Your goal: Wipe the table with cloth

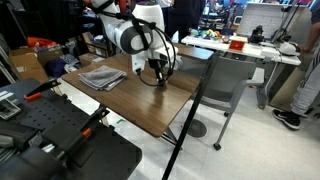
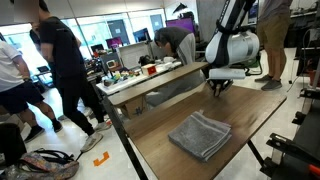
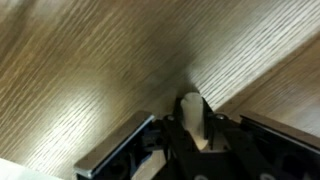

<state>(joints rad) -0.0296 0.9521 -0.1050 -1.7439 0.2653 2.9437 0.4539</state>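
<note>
My gripper should keep moving toward the wood (image 2: 167,117) beside the grey cloth and let go of the pale object (image 3: 193,112) there. It has the pale object in its fingers, and that wood is open.
A grey folded cloth (image 1: 100,76) lies flat on the wooden table (image 1: 140,105); it also shows in an exterior view (image 2: 200,134) on the table (image 2: 255,115). My gripper (image 1: 157,73) points down at the table top, well apart from the cloth, near the table's far edge (image 2: 216,88). In the wrist view the gripper (image 3: 192,120) is just above bare wood grain. Its black fingertips are slightly apart and hold a small pale object. The cloth is out of the wrist view.
A grey chair (image 1: 228,80) stands at the table's side. A second table with coloured items (image 1: 235,43) is behind it. People stand nearby (image 2: 60,70). Black equipment (image 1: 50,130) sits by the table's end.
</note>
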